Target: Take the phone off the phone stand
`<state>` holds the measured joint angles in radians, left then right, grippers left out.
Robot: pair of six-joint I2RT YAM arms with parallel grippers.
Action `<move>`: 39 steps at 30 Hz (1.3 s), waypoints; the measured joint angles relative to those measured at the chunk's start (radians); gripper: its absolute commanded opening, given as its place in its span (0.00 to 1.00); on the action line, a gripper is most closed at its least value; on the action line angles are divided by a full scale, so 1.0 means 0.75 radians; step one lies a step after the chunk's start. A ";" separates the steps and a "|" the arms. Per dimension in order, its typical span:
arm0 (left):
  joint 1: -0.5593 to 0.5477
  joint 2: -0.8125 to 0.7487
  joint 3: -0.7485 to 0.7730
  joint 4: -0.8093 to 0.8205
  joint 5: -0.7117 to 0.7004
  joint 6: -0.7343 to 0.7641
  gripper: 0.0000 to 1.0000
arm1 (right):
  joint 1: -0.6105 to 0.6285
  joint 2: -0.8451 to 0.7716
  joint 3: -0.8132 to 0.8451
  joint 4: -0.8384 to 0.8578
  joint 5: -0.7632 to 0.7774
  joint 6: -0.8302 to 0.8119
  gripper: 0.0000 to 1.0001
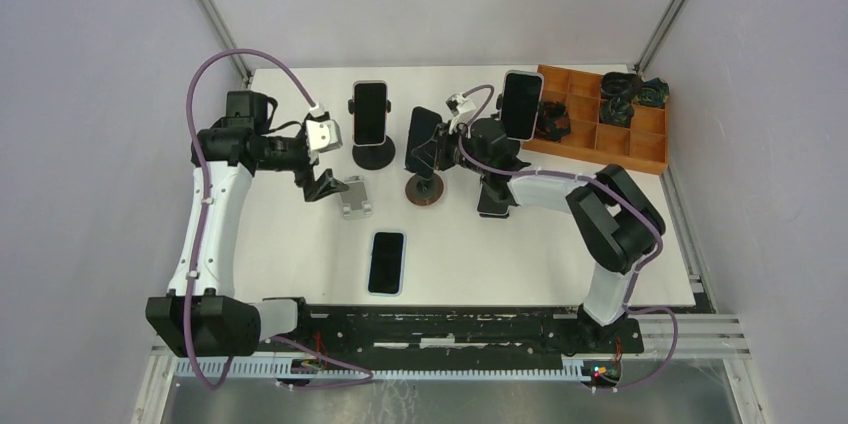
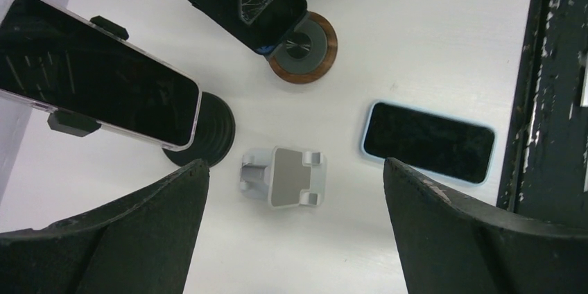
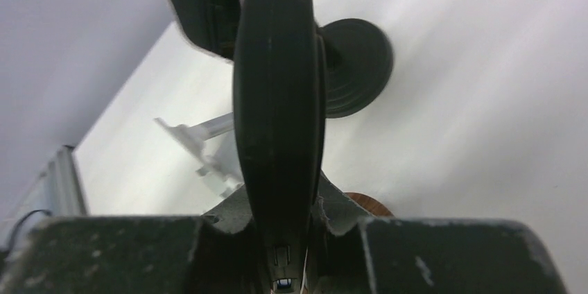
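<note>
The black phone (image 1: pixel 422 128) is still on the wood-rimmed stand, so my left gripper needs to hold the stand's stem (image 1: pixel 426 179) before my right gripper pulls the phone off.
A black phone (image 1: pixel 422 136) stands tilted over a round wood-rimmed stand (image 1: pixel 426 190) at mid-table. My right gripper (image 1: pixel 442 149) has its fingers on its front and back. In the right wrist view the phone (image 3: pixel 277 100) runs edge-on between my right gripper's (image 3: pixel 281 228) fingers, with the wood rim (image 3: pixel 371 205) just below. I cannot tell whether the phone still rests on the stand. My left gripper (image 1: pixel 328 187) is open and empty, hovering over a small silver stand (image 2: pixel 284 177). The left wrist view also shows the wood-rimmed stand (image 2: pixel 303 48).
A phone (image 1: pixel 370 110) sits on a black stand (image 1: pixel 373 155) at the back left. Another phone (image 1: pixel 521 104) is on a stand by the orange compartment tray (image 1: pixel 640 144). A phone (image 1: pixel 387 262) lies flat near the front.
</note>
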<state>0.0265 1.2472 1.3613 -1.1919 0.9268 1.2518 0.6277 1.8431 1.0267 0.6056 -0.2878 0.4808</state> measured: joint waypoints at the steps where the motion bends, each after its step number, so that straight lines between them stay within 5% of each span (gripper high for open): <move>1: 0.000 0.000 -0.003 0.011 0.016 -0.026 1.00 | -0.001 -0.027 -0.019 0.002 -0.019 0.033 0.00; 17: 0.002 -0.103 0.141 0.117 0.167 -0.387 1.00 | 0.067 -0.457 -0.352 0.535 -0.359 0.583 0.00; 22: 0.007 -0.364 -0.102 0.304 0.174 -0.543 1.00 | 0.100 -0.457 -0.354 0.658 -0.410 0.688 0.00; 39: -0.009 -0.339 -0.293 -0.007 0.447 -0.244 0.89 | 0.276 -0.307 -0.228 0.958 -0.455 0.913 0.00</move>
<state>0.0200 0.9932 1.1412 -1.1973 1.2621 1.0691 0.8349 1.6131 0.8558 1.3243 -0.6289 1.1656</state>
